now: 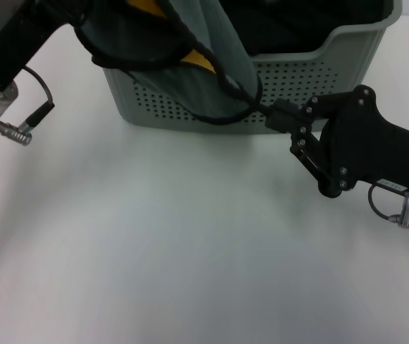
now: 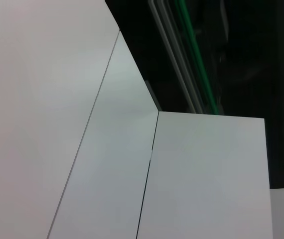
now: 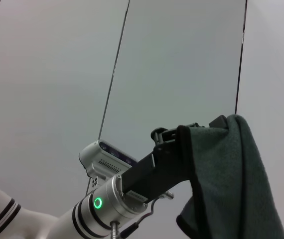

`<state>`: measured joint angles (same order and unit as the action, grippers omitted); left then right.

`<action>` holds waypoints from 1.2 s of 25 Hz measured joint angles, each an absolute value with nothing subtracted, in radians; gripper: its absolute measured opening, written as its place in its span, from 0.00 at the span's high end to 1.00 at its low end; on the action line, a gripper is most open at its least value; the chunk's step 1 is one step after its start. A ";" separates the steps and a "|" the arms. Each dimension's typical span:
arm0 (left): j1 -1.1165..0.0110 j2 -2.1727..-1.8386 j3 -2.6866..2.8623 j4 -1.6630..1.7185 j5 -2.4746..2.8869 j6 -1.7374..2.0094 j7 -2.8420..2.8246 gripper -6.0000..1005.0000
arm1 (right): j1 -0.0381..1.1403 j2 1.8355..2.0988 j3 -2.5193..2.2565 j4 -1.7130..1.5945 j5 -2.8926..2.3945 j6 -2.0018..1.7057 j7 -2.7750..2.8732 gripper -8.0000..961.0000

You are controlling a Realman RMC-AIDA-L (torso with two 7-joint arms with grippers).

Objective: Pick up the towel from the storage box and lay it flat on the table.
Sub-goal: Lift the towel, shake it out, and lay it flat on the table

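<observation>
The towel is held in my left gripper by a bunched fold (image 3: 238,131), so my left gripper should open, leave the towel hanging from my right gripper, and grab a lower corner of the towel.
The storage box (image 1: 312,72) stands at the back of the white table (image 1: 154,236). The towel (image 1: 219,50) is lifted out of it and hangs over the box's front wall, grey-green face outward, with a yellow patch and black edging showing. My right gripper (image 1: 270,115) is at the front wall, shut on the towel's black edge at its lower corner. My left arm reaches in from the upper left; its gripper's jaw tips are out of the head view. In the right wrist view the left gripper (image 3: 174,139) is shut on the top of the towel (image 3: 226,174), holding it up.
Something dark lies inside the box (image 1: 312,25). A cable and plug (image 1: 19,132) hang from the left wrist, and a connector (image 1: 407,211) from the right wrist. The left wrist view shows wall panels and a dark ceiling area with pipes.
</observation>
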<state>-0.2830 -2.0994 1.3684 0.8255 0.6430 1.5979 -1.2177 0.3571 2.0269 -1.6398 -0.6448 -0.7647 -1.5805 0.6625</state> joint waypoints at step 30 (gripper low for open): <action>-0.365 -2.100 1.412 0.313 0.937 1.679 -0.945 0.72 | 0.321 2.007 -1.393 -1.155 -0.772 -1.542 0.908 0.98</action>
